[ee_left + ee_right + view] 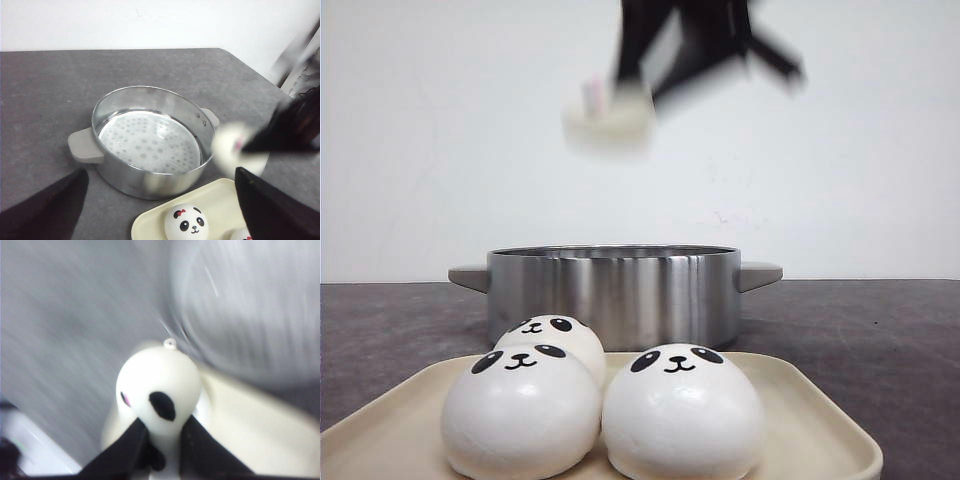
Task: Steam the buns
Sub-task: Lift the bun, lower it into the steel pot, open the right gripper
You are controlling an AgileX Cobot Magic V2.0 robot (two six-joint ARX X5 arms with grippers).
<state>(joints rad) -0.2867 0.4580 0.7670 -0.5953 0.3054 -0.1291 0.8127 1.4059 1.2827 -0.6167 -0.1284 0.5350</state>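
The bun hangs (607, 124) above the pot's rim and the liner lies free, so the robot's right gripper goes on moving the bun over and down until it gets to the white liner (150, 141).
Three white panda-face buns sit on a cream tray (820, 425): two in front (520, 412) (682, 412) and one behind (552, 335). My right gripper (162, 427) is shut on a fourth bun (160, 382), squeezing its upper part. In the front view this bun (610, 118) hangs blurred high above the steel pot (610, 290), under the blurred right gripper (625, 95). In the left wrist view the held bun (235, 150) is just beside the pot's rim. My left gripper (161, 172) is open and empty, above the near side of the pot (150, 182) and the tray (150, 227).
The pot has two grey handles (84, 146) and a white perforated liner (145, 142) on its floor, with nothing on it. The table (50, 90) is dark grey, with a white wall behind. The table's edge runs off at the far right of the left wrist view.
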